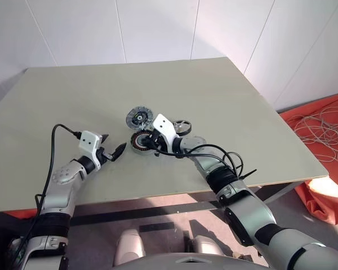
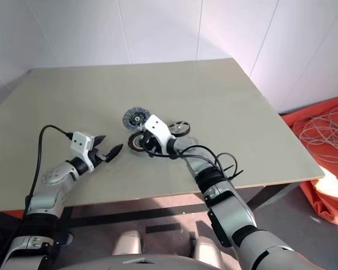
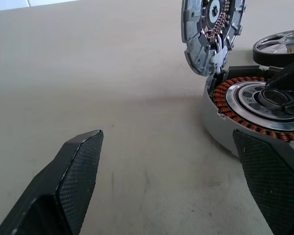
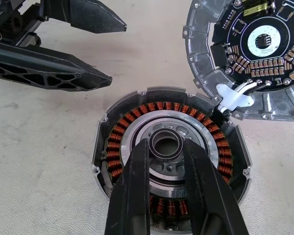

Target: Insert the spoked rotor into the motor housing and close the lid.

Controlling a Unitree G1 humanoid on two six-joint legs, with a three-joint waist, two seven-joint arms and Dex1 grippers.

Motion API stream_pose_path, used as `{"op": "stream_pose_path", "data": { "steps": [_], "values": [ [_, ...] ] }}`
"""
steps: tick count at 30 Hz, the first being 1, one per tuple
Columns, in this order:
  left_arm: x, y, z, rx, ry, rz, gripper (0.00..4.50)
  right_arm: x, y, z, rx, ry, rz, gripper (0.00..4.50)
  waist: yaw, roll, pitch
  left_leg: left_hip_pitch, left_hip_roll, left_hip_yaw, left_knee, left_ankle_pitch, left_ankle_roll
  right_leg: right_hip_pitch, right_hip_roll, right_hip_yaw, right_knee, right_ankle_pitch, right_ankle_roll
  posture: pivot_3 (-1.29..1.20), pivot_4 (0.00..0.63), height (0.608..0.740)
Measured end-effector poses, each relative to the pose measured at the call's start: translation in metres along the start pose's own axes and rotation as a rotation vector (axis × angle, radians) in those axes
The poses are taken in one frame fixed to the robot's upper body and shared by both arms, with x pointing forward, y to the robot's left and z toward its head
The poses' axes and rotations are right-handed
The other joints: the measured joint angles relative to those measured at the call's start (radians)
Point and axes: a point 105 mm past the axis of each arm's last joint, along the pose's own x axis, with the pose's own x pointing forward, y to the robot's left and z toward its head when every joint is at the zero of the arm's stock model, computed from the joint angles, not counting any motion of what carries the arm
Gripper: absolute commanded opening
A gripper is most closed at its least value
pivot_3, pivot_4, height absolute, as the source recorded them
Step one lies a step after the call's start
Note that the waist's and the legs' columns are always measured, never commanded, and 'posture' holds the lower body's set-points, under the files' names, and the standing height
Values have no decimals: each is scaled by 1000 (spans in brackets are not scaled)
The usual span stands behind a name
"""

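Observation:
The small metal ring [image 4: 165, 144] is too high in the housing's centre [image 4: 167, 147]. Next, my right gripper lets go of the ring, closes its fingers and pushes the ring down from above.
The motor housing [image 4: 115, 147], a squat drum with copper coils, lies open on the table. My right gripper [image 4: 165, 145] reaches over it, shut on a small metal ring [image 3: 270, 96] at the housing's pale centre. The lid [image 1: 138, 118] stands tilted on edge just behind the housing with its circuit side facing the front, joined to it by short wires [image 4: 235, 95]. The spoked rotor [image 1: 182, 127] rests on the table to the right, behind my right wrist. My left gripper [image 1: 112, 144] hovers open and holding nothing, a short way left of the housing and pointing at it.
The parts sit near the middle of a pale green table [image 1: 73, 95], closer to its front edge. White walls stand behind. On the floor to the right lies orange cloth [image 1: 327, 124] with a tangle of white cable [image 1: 327, 132].

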Motion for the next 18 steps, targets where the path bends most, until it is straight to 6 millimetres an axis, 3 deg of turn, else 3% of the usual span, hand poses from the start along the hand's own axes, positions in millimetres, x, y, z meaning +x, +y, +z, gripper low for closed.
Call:
{"op": "stream_pose_path", "data": {
  "steps": [18],
  "values": [
    [0, 0, 0, -1, 1, 1, 4500, -3, -11, 1, -1, 2, -33, 659, 0, 0, 0, 0, 0, 0, 0, 0, 0, 0, 0, 0, 0, 0, 0, 0, 0, 740]
  ]
}}
